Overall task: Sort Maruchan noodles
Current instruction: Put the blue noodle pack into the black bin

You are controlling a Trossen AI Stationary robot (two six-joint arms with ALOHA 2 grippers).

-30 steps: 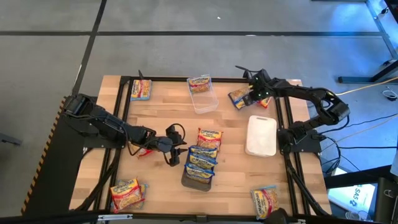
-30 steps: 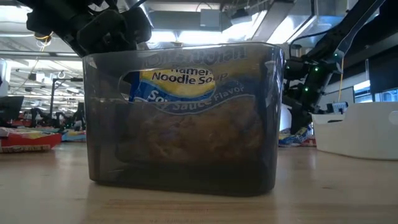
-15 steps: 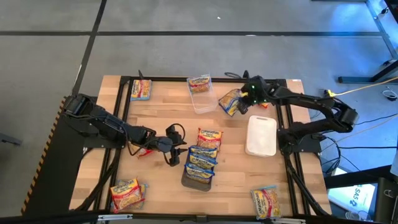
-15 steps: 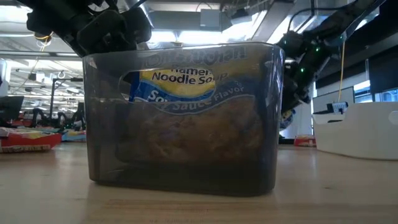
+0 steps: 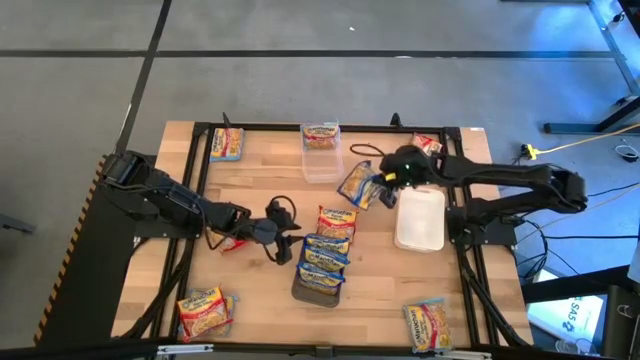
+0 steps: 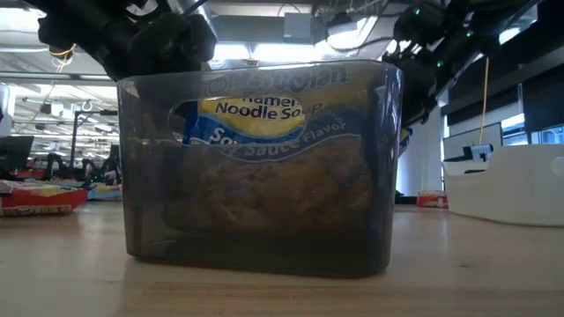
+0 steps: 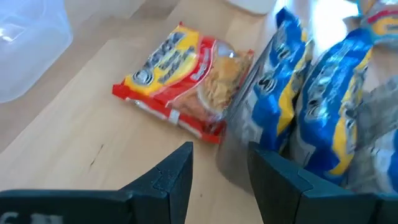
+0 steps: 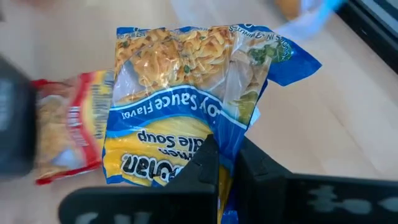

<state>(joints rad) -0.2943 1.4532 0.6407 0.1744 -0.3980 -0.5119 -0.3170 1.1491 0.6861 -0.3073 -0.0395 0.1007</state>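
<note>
My right gripper should now move the blue packet to my open left gripper (image 5: 299, 238) until that one closes on it, because the packet's far end (image 5: 350, 187) sticks out free.
My right gripper (image 5: 379, 181) is shut on a blue-banded Maruchan packet (image 5: 356, 184) and holds it over the table between the clear tub (image 5: 322, 163) and the white tray (image 5: 420, 218). My left gripper (image 5: 283, 229) stands open just left of the dark grey tray (image 5: 318, 285), which holds several blue packets (image 7: 311, 106) on edge. A red-banded packet (image 7: 183, 81) lies flat on the wood beyond that tray. Other packets lie at the far left (image 5: 227, 145), near left (image 5: 205, 310), near right (image 5: 428, 322) and far right (image 5: 427, 145). One more packet (image 5: 321, 136) sits in the tub. My right gripper pinches the blue packet between its two fingers at the edge of one short end (image 8: 219, 163), on the end with the label. The fingers slant down from the table's right. The packet (image 8: 186, 99) sticks out ahead of them, lifted clear of the wood.
The white tray sits right beside my right arm. In the low view the dark grey tray (image 6: 256, 167) fills the middle. Bare wood lies to the left of the clear tub and along the near edge between the corner packets.
My right gripper has swung from the table's far right corner toward the middle and the near side, rising a little. It has stayed shut on the blue packet, which is carried clear of the table. A red packet stays where it was at the far right.
</note>
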